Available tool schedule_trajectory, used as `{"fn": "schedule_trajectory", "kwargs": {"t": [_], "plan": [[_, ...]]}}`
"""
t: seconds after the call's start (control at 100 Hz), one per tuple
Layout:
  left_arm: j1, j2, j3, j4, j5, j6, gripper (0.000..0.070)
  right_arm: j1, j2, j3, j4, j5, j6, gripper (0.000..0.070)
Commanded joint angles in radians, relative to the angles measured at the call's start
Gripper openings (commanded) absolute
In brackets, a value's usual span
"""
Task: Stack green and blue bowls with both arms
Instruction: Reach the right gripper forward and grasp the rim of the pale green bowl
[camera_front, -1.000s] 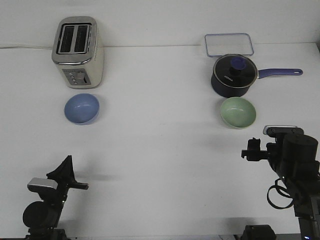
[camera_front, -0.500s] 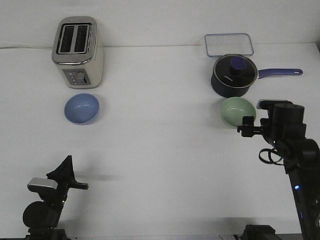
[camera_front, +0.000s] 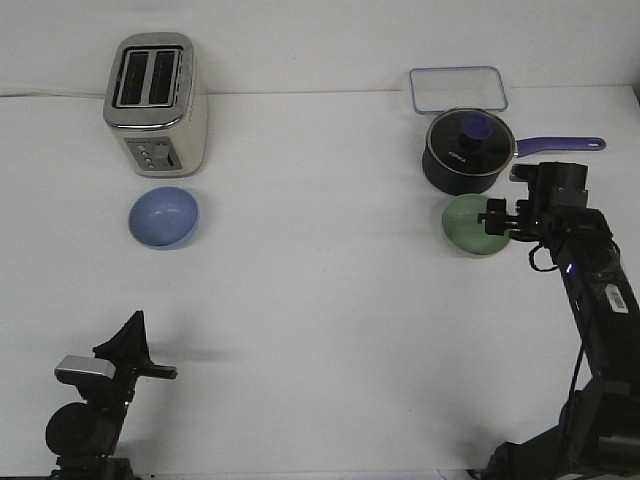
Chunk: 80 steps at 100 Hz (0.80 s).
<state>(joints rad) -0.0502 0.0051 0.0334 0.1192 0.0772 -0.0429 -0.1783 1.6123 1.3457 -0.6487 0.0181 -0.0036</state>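
The green bowl's rim (camera_front: 506, 240) is at my right gripper's open fingers, which are clear of the saucepan. My right gripper should keep going toward the green bowl and close on that bowl's rim.
The light blue bowl (camera_front: 163, 217) sits upright and empty at the left, just in front of the toaster. The pale green bowl (camera_front: 466, 226) sits at the right, just in front of the saucepan. My right gripper (camera_front: 497, 218) hangs over the green bowl's right rim with its fingers apart, holding nothing. My left gripper (camera_front: 133, 326) is at the near left edge, far from the blue bowl, pointing forward and roughly level with its fingers together and empty.
A cream and silver toaster (camera_front: 156, 102) stands at the back left. A dark navy saucepan (camera_front: 467, 152) with a purple handle stands right behind the green bowl. A clear lidded box (camera_front: 457, 88) lies behind it.
My right arm has reached forward from the near right edge, bringing its gripper over the green bowl's right rim. The left arm and both bowls have not moved.
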Motion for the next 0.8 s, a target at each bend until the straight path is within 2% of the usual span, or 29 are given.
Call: {"fn": "schedule_trajectory", "kwargs": {"t": [0.0, 0.12, 0.49, 0.55, 0.63, 0.79], "plan": [[0.000, -0.002, -0.019, 0.011, -0.002, -0.002, 0.0012, -0.010, 0.047, 0.024, 0.015, -0.011, -0.013, 0.0512], [0.000, -0.002, -0.019, 0.011, -0.002, -0.002, 0.0012, -0.027, 0.106, 0.024, 0.029, -0.053, -0.012, 0.0511], [0.000, -0.002, -0.019, 0.011, -0.003, -0.002, 0.0012, -0.032, 0.196, 0.024, 0.051, -0.097, -0.012, 0.0496], [0.000, -0.002, -0.019, 0.011, -0.003, -0.002, 0.0012, -0.032, 0.196, 0.024, 0.051, -0.097, -0.013, 0.0432], [0.000, -0.002, -0.019, 0.011, -0.002, -0.002, 0.0012, -0.032, 0.196, 0.024, 0.049, -0.097, -0.013, 0.0313], [0.000, -0.002, -0.019, 0.011, -0.002, -0.002, 0.0012, -0.032, 0.196, 0.024, 0.037, -0.098, -0.016, 0.0021]]}}
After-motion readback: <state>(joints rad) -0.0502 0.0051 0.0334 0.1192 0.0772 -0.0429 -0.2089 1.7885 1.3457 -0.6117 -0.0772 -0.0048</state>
